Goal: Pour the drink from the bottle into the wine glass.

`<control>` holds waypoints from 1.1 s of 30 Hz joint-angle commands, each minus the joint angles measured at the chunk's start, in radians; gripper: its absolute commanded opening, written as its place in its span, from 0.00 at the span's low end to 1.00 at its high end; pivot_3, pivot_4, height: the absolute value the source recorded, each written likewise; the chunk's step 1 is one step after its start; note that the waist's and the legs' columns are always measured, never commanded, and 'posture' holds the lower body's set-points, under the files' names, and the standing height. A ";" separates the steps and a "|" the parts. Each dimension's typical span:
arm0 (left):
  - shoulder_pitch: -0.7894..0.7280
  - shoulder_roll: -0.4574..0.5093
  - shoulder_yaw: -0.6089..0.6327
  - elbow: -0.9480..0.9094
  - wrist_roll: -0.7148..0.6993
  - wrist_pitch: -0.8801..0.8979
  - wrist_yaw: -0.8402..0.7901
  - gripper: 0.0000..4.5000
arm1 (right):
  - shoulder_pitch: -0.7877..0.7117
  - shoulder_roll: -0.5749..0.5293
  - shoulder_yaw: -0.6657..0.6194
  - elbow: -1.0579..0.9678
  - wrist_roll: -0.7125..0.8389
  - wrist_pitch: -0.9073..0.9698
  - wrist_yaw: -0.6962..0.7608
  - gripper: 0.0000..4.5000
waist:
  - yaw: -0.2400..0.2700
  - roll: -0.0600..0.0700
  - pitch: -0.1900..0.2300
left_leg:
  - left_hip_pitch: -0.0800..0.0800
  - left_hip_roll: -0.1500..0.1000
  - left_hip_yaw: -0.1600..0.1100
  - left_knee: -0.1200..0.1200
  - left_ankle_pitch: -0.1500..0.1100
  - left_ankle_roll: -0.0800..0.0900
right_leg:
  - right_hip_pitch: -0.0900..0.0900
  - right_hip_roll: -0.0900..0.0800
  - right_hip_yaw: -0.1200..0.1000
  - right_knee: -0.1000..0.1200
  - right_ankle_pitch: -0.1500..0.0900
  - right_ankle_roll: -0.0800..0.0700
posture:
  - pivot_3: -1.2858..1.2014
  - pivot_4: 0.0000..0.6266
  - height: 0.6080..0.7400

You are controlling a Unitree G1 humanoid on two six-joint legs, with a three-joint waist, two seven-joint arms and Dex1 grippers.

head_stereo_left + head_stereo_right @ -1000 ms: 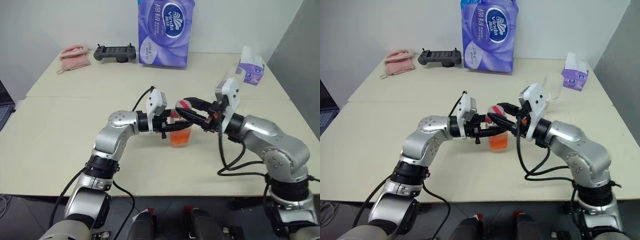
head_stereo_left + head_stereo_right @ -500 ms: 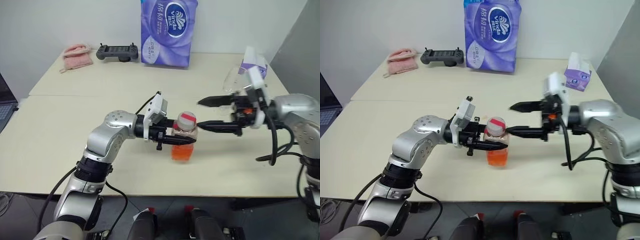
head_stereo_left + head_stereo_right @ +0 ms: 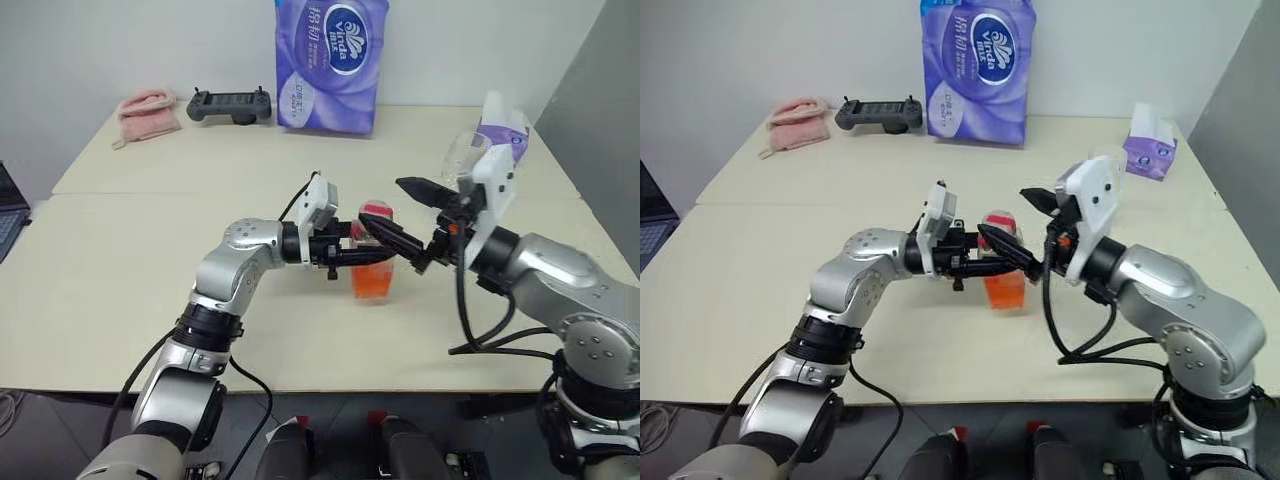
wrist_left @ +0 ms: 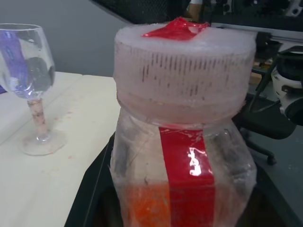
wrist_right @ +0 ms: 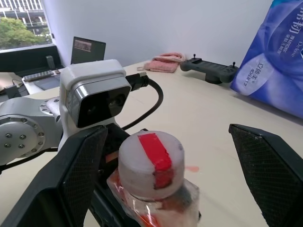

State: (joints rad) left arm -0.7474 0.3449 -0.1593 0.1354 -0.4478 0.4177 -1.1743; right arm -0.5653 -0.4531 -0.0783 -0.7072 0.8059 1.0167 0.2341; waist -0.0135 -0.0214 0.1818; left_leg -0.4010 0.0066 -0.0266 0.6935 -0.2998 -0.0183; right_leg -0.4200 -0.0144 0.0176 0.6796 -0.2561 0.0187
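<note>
A separate round rim [image 5: 152, 195] shows on the white cap [image 3: 376, 209] above the bottle's shoulder, so the cap will come off in one piece when the robot's right gripper carries it away.
The bottle [image 3: 373, 262] is held up off the table, its pink-and-white cap [image 3: 377, 211] on and the orange drink [image 3: 372, 284] in its lower part. My left gripper [image 3: 354, 256] reaches in from the left and is shut on the bottle's body. My right gripper [image 3: 384, 203] comes from the right and is open, one finger on each side of the cap [image 5: 150, 163] with a gap on both sides. The wine glass [image 4: 27, 66] is upright and empty on the table beyond the bottle, partly hidden behind my right wrist [image 3: 460, 158].
A tall purple tissue pack [image 3: 330, 60], a black game controller [image 3: 230, 105] and a pink cloth [image 3: 148, 110] lie along the table's far edge. A small tissue box [image 3: 505, 135] sits at the far right. A laptop [image 3: 8, 215] is at the left edge.
The right gripper opened off the cap, swung out to the right, then came back with its fingers wide on either side of the cap. The left gripper kept its hold on the bottle.
</note>
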 commanded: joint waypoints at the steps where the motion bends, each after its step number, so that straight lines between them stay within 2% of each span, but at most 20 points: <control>1: -0.037 -0.011 0.017 -0.007 -0.005 -0.031 -0.005 0.39 | -0.019 0.010 -0.001 -0.012 0.003 -0.004 -0.023 0.99 | 0.000 0.000 0.000 | 0.000 0.000 0.000 0.000 0.000 0.000 | 0.000 0.000 0.000 0.000 0.000 0.000 | 0.52 0.24 1.00; 7: -0.045 -0.010 0.019 0.006 -0.004 -0.036 -0.003 0.39 | 0.010 0.016 0.026 -0.038 0.013 0.000 -0.038 0.99 | -0.003 0.000 0.000 | 0.000 0.001 0.000 0.000 0.000 0.000 | 0.000 0.001 0.000 0.001 0.000 0.000 | 0.52 0.24 1.00; 10: -0.044 -0.008 0.021 0.005 -0.003 -0.036 0.000 0.39 | 0.016 0.024 0.026 -0.037 0.022 -0.002 -0.044 0.86 | -0.004 0.000 0.000 | 0.000 0.001 0.000 0.000 0.000 0.000 | 0.000 0.001 0.000 0.000 0.000 0.000 | 0.52 0.24 1.00; 16: -0.045 -0.010 0.026 0.001 -0.003 -0.034 0.011 0.39 | 0.011 0.025 0.030 -0.024 0.031 -0.002 -0.037 0.40 | -0.004 0.000 0.000 | 0.000 0.001 0.000 0.000 0.000 0.000 | 0.000 0.001 0.000 0.000 0.000 0.000 | 0.52 0.24 1.00; 22: -0.045 -0.010 0.028 -0.012 -0.011 -0.025 0.012 0.39 | 0.004 0.016 0.024 -0.003 0.033 -0.012 -0.017 0.40 | -0.004 0.000 0.000 | 0.000 0.001 0.000 0.000 0.000 0.000 | 0.000 0.001 0.000 0.000 0.000 0.000 | 0.52 0.24 1.00; 24: -0.046 -0.008 0.024 -0.022 -0.021 -0.018 -0.004 0.39 | -0.010 -0.033 0.028 0.036 0.020 -0.049 0.079 0.40 | -0.004 0.000 0.000 | 0.000 0.001 0.000 0.000 0.000 0.000 | 0.000 0.001 0.000 0.000 0.000 0.000 | 0.52 0.24 1.00; 27: -0.059 0.012 0.002 -0.051 -0.052 0.023 -0.079 0.39 | -0.040 -0.168 0.035 0.179 0.008 -0.139 0.374 0.40 | -0.004 0.000 0.001 | 0.000 0.000 0.000 0.000 0.000 0.000 | 0.000 0.001 0.000 0.000 0.000 0.000 | 0.52 0.24 1.00; 30: -0.079 0.027 -0.001 -0.072 -0.072 0.043 -0.136 0.39 | -0.114 -0.296 0.118 0.394 -0.089 -0.261 0.644 0.40 | -0.006 0.001 0.001 | 0.001 0.001 0.001 0.000 0.000 0.001 | 0.000 0.002 0.000 0.000 0.000 0.000 | 0.52 0.24 1.00; 33: -0.086 0.032 0.005 -0.078 -0.077 0.051 -0.141 0.39 | -0.210 -0.327 0.147 0.573 -0.107 -0.294 0.764 0.40 | -0.014 0.001 0.001 | 0.001 0.001 0.001 0.000 0.000 0.001 | 0.001 0.003 0.000 0.000 0.000 0.000 | 0.52 0.24 1.00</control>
State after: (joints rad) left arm -0.7990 0.3706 -0.1916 0.1264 -0.4581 0.4737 -1.2676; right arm -0.7658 -0.7408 0.0764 -0.2310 0.7870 0.7400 0.9689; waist -0.0270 -0.0204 0.1830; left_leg -0.4000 0.0087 -0.0263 0.6936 -0.3001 -0.0176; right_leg -0.4195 -0.0108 0.0174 0.6795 -0.2561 0.0185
